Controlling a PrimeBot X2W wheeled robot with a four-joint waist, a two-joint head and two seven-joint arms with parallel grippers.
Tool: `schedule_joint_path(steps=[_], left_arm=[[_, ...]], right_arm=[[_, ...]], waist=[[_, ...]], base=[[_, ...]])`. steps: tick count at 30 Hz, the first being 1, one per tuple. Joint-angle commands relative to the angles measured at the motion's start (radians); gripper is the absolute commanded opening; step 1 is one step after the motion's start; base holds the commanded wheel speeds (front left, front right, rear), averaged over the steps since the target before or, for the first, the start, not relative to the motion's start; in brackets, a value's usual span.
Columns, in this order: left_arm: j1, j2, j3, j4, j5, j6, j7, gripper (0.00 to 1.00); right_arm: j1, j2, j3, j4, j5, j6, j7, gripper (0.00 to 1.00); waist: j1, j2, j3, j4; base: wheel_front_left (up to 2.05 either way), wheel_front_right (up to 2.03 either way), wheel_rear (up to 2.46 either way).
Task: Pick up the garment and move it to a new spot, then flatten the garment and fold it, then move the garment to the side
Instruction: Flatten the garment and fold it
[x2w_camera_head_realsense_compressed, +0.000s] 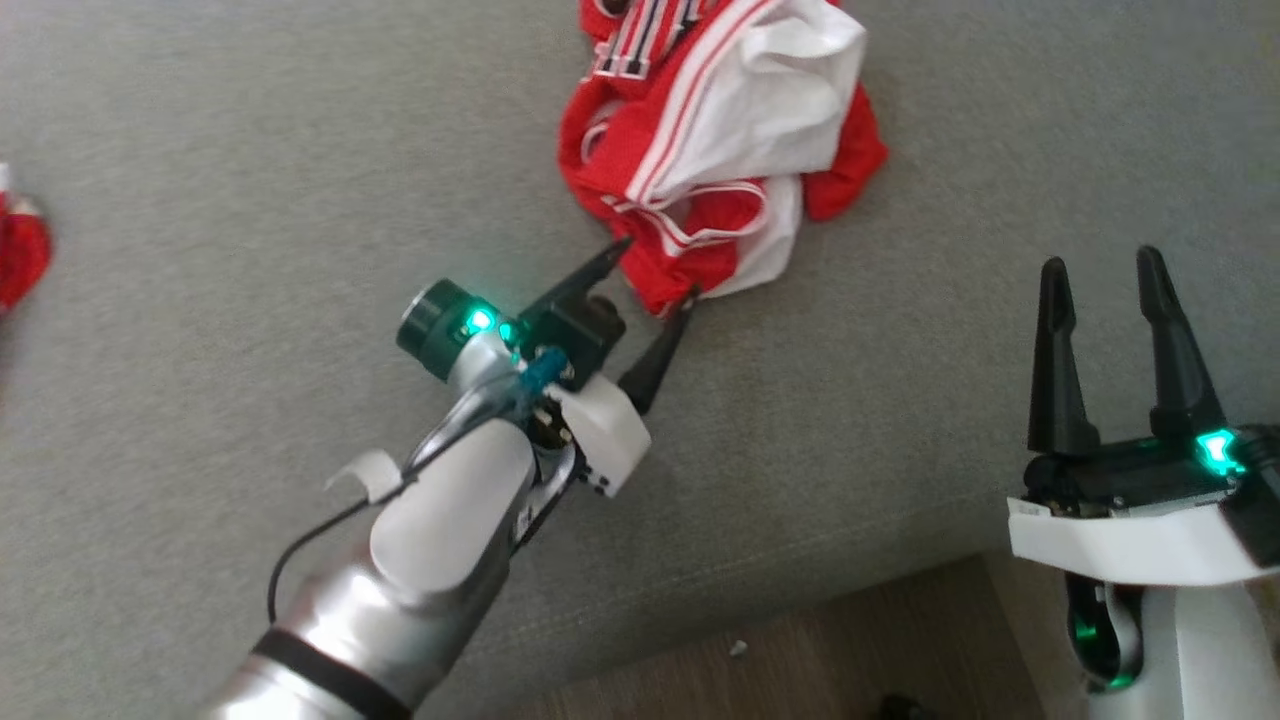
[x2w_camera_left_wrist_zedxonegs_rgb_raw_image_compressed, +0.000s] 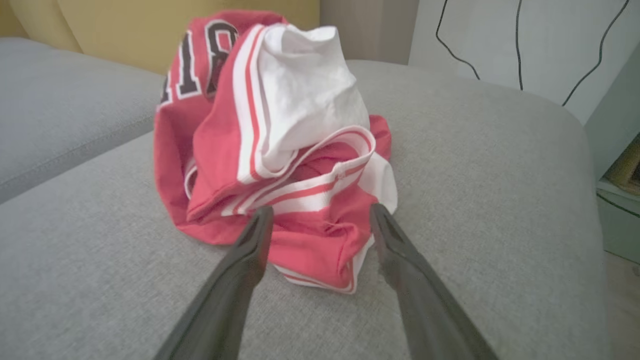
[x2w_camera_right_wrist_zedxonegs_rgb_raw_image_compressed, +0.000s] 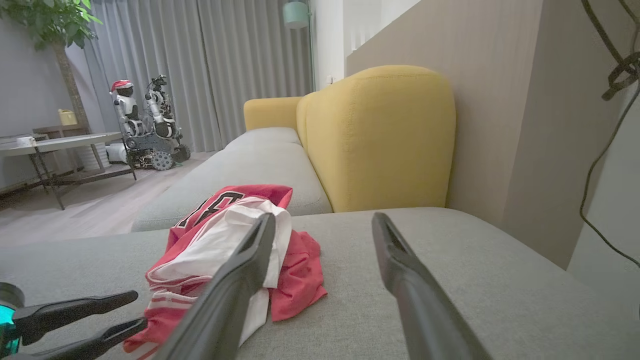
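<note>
I expect the red jersey (x2w_camera_head_realsense_compressed: 720, 138) will trail out long instead of staying in a heap when I pull, because the folds (x2w_camera_head_realsense_compressed: 714, 216) around the striped trim hang loose and open.
The garment (x2w_camera_head_realsense_compressed: 715, 150) is a crumpled red jersey with a white inside, striped trim and black lettering, heaped on the grey sofa cushion (x2w_camera_head_realsense_compressed: 250, 200). In the left wrist view the garment (x2w_camera_left_wrist_zedxonegs_rgb_raw_image_compressed: 280, 150) fills the middle. My left gripper (x2w_camera_head_realsense_compressed: 655, 272) is open, its two fingertips straddling the jersey's near corner; the same gripper (x2w_camera_left_wrist_zedxonegs_rgb_raw_image_compressed: 320, 220) shows that red corner between its tips. My right gripper (x2w_camera_head_realsense_compressed: 1100, 270) stands open over bare cushion to the right of the heap, nothing between its fingers. In the right wrist view, the garment (x2w_camera_right_wrist_zedxonegs_rgb_raw_image_compressed: 220, 245) lies left of the right gripper (x2w_camera_right_wrist_zedxonegs_rgb_raw_image_compressed: 322, 222).
Another red cloth (x2w_camera_head_realsense_compressed: 20, 250) lies at the far left edge of the cushion. The cushion's front edge and wooden floor (x2w_camera_head_realsense_compressed: 780, 660) are at the bottom. A yellow backrest (x2w_camera_right_wrist_zedxonegs_rgb_raw_image_compressed: 375, 135) rises behind the seat, with a wall and hanging cables (x2w_camera_right_wrist_zedxonegs_rgb_raw_image_compressed: 607, 125) to the right.
</note>
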Motion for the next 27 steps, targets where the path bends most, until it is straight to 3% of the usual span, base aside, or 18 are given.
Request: schedule_joint_path(steps=[1,6,7,8,11,15,20,23,27], left_arm=[[-0.05,0.002,0.015,-0.009,-0.017,0.019,0.005,1.0],[-0.109,0.002,-0.021,0.053,-0.057,0.051,0.022,1.0],[-0.119,0.002,-0.026,0.058,-0.064,0.055,0.017,0.46],[-0.127,0.002,-0.032,0.065,-0.071,0.057,0.013,0.0],[-0.135,0.002,-0.044,0.068,-0.111,0.048,0.002,0.0],[-0.124,0.002,-0.038,0.025,-0.232,0.004,-0.003,0.0],[-0.16,0.002,-0.041,-0.131,-0.533,-0.05,0.046,0.0],[-0.239,0.002,-0.023,-0.205,-0.729,-0.032,0.1,0.0],[-0.394,0.002,0.03,-0.236,-0.92,0.04,0.147,0.0]], right_arm=[[-0.025,-0.002,0.025,-0.038,0.013,0.007,-0.007,1.0],[-0.032,-0.002,0.029,-0.041,0.026,0.007,-0.007,1.0],[-0.033,-0.002,0.033,-0.042,0.028,0.007,-0.007,1.0],[-0.035,-0.002,0.036,-0.042,0.03,0.007,-0.007,1.0],[-0.037,-0.002,0.047,-0.044,0.034,0.007,-0.007,1.0],[-0.034,-0.002,0.068,-0.049,0.038,0.007,-0.007,1.0],[-0.027,-0.002,0.091,-0.051,0.046,0.007,-0.007,1.0],[-0.019,-0.002,0.102,-0.058,0.058,0.007,-0.007,1.0],[-0.012,-0.002,0.123,-0.067,0.076,0.007,-0.007,1.0]], waist=[[-0.0001,0.0,0.025,-0.026],[-0.0001,0.0,0.045,-0.042],[-0.0001,0.0,0.047,-0.045],[-0.0001,0.0,0.047,-0.047],[-0.0001,0.0,0.037,-0.056],[-0.0001,0.0,0.011,-0.073],[-0.0001,0.0,-0.043,-0.104],[-0.0001,0.0,-0.074,-0.123],[-0.0001,0.0,-0.1,-0.151]], base=[[0.0,0.0,0.0],[0.0,0.0,0.0],[0.0,0.0,0.0],[0.0,0.0,0.0],[0.0,0.0,0.0],[0.0,0.0,0.0],[0.0,0.0,0.0],[0.0,0.0,0.0],[0.0,0.0,0.0]])
